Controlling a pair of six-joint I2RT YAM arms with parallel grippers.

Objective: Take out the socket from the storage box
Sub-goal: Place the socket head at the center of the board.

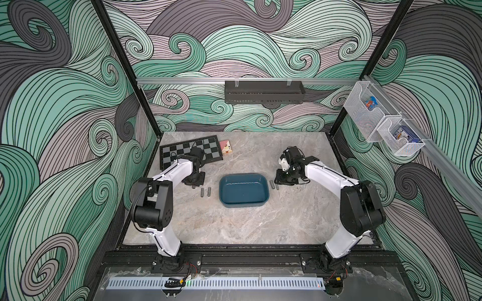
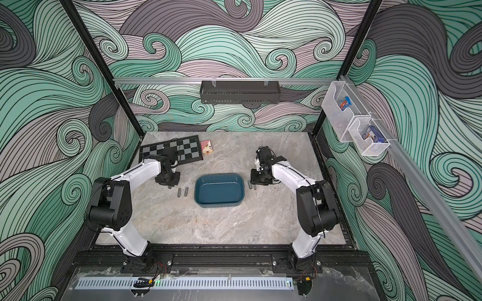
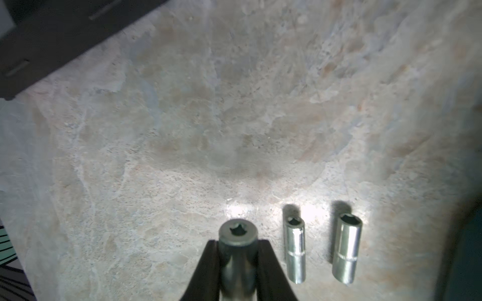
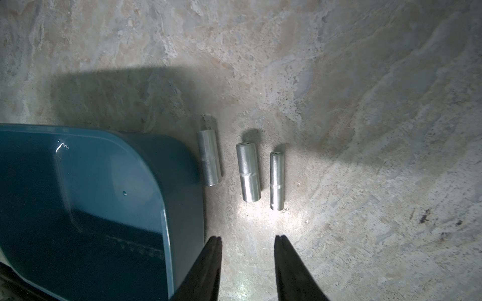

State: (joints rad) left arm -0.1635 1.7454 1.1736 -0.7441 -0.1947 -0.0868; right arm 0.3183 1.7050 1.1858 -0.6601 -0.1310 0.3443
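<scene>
My left gripper keeps lowering the dark socket [image 3: 238, 234], which hangs parallel to the shiny sockets over clear tabletop [image 1: 196, 191], until it touches the tabletop, and then lets go.
The storage box [image 1: 243, 191] [image 2: 219, 191] is a shallow teal tub at the table's middle, and nothing shows inside it. My left gripper [image 3: 238, 241] [image 1: 193, 185] hangs low over the table left of the box, shut on a dark steel socket [image 3: 238, 229] whose open end faces the wrist camera. Two shiny sockets [image 3: 294, 252] [image 3: 347, 247] lie side by side between that gripper and the box [image 3: 469, 247]. My right gripper [image 4: 247, 238] [image 1: 276, 179] is open and holds nothing, just right of the box wall [image 4: 182, 169]. Three sockets [image 4: 209, 159] [image 4: 248, 172] [image 4: 277, 181] lie ahead of it.
A chessboard [image 1: 191, 151] and a small card box [image 1: 226, 147] lie at the back left, partly behind the left arm. A black perforated tray [image 1: 263, 92] hangs on the back rail. White mesh baskets [image 1: 375, 122] hang on the right rail.
</scene>
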